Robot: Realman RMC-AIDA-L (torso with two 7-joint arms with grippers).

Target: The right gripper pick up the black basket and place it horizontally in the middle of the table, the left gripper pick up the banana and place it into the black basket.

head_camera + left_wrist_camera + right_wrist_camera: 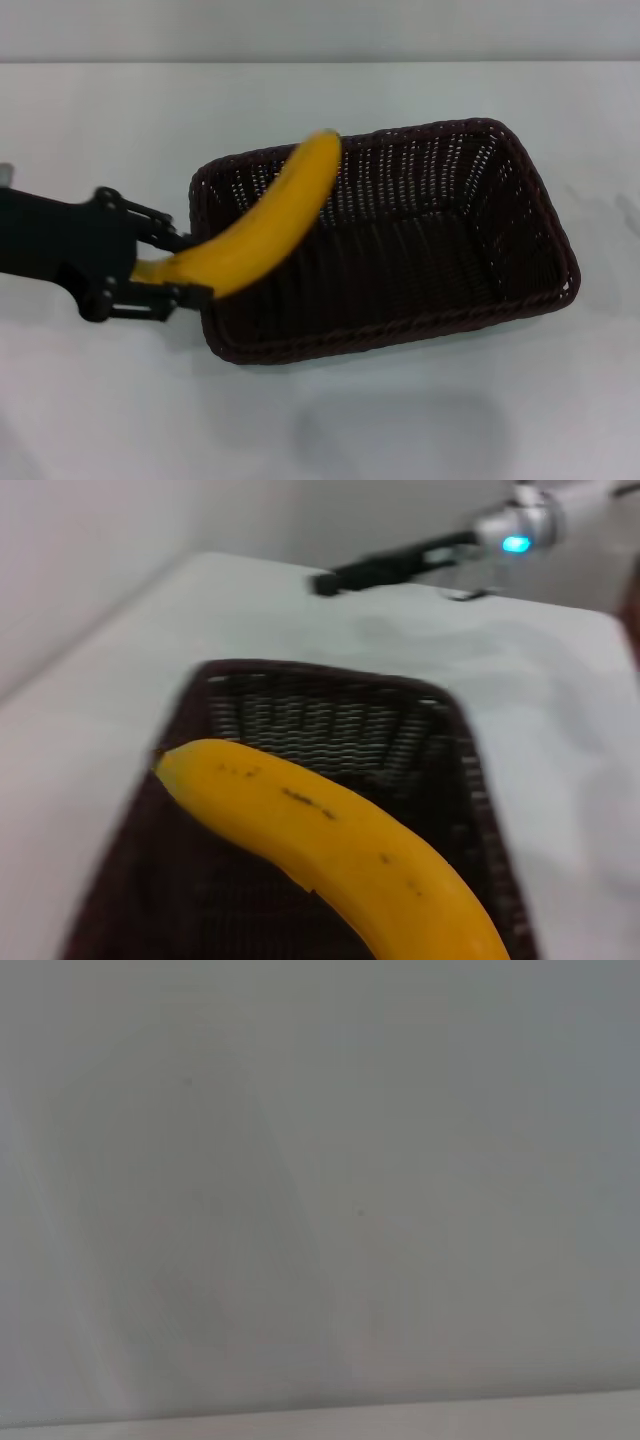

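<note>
The banana's loose end is hanging above the empty black basket, so my left gripper should keep going inward until the banana's held end is past the basket's rim, and then let go.
The black basket lies lengthwise across the middle of the white table, its open side up. My left gripper is just outside the basket's left end, shut on one end of the yellow banana. The banana slants up over the basket's left half and clears its rim. In the left wrist view the speckled banana hangs over the basket. Beyond the basket, my right gripper hovers over the table on its silver arm with a blue ring. The head view does not show it.
Bare white tabletop surrounds the basket on all sides. A pale wall runs along the table's far edge. The right wrist view holds only a plain white surface.
</note>
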